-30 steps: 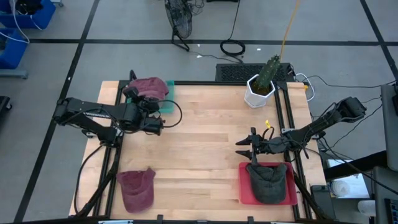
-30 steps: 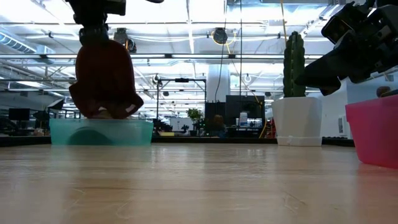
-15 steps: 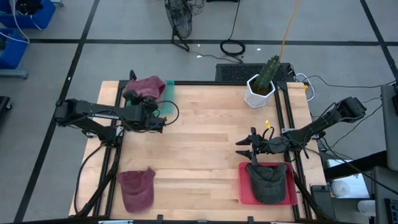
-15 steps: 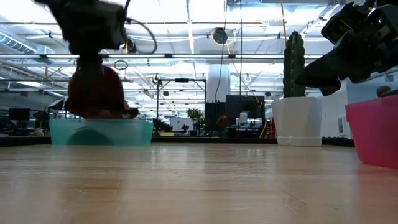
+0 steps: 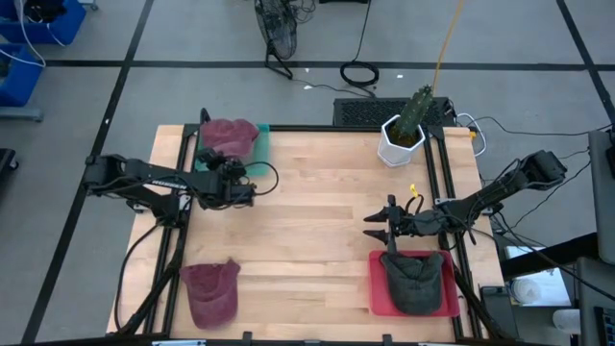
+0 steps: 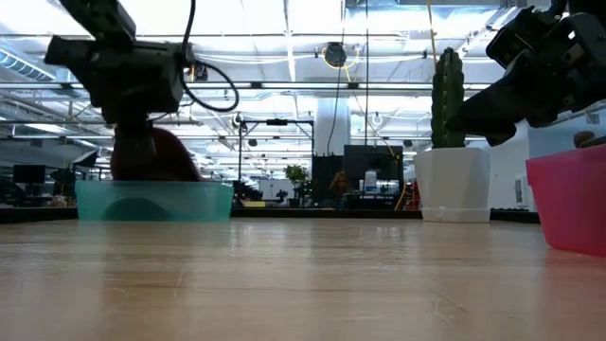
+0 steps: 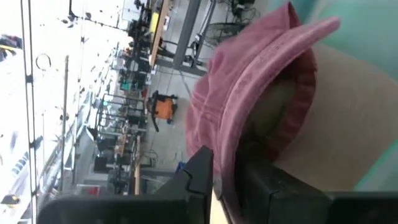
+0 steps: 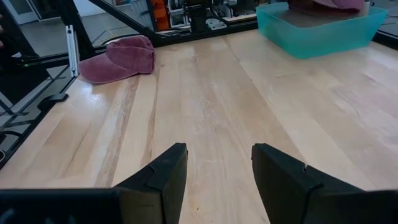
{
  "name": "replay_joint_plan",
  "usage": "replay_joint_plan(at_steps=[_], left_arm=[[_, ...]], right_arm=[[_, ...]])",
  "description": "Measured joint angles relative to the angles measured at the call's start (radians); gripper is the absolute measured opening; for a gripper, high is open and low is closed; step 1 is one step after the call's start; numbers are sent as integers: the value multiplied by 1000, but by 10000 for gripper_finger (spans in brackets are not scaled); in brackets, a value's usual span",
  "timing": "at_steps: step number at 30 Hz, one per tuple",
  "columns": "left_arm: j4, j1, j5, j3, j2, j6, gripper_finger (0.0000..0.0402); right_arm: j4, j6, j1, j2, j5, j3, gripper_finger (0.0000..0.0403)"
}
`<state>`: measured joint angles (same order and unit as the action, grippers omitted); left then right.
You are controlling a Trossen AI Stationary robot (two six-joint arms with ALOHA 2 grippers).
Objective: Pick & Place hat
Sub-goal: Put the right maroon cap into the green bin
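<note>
My left gripper should open, move up clear, and then push the hat's top (image 5: 229,137) down with closed fingers, because the maroon hat is standing tilted above the teal bin's edge.
A maroon hat (image 5: 229,134) lies in the teal bin (image 5: 260,154) at the table's far left, showing as a dark red mound (image 6: 159,159) above the bin's wall in the low view. My left gripper (image 5: 216,159) is at the hat's near side, shut on it. A second maroon hat (image 5: 211,290) lies flat on the table at the near left. A dark grey hat (image 5: 415,281) sits in the red tray (image 5: 377,288) at the near right. My right gripper (image 5: 377,229) hovers open just beyond the tray, with nothing between its fingers (image 8: 158,174). My left gripper pinches the maroon hat's rim (image 7: 229,163) between its two fingers, right beside the hat's opening. The fingers come from the table's near side, nearly level and tipped a little down. The hat's crown rests in the teal bin.
A white pot with a cactus (image 5: 404,139) stands at the far right. Black rails (image 5: 183,216) run along the table's left and right sides. Bare wood (image 5: 317,231) lies between the two arms.
My left gripper has gone down toward the teal bin with the maroon hat. The hat hung above the bin's rim a second ago and now sits down in the bin. My right arm has kept still.
</note>
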<state>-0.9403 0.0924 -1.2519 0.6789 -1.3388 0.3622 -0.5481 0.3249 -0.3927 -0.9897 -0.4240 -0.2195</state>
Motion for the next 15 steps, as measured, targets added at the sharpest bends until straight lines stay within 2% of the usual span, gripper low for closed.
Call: replay_joint_plan(at_steps=[9,15], left_arm=[[75,63,-5,-53,0,-20,47],[75,52,-7,-53,0,-17,70]], right_arm=[[0,4,-2,0,1,0,165],[8,4,-2,0,1,0,165]])
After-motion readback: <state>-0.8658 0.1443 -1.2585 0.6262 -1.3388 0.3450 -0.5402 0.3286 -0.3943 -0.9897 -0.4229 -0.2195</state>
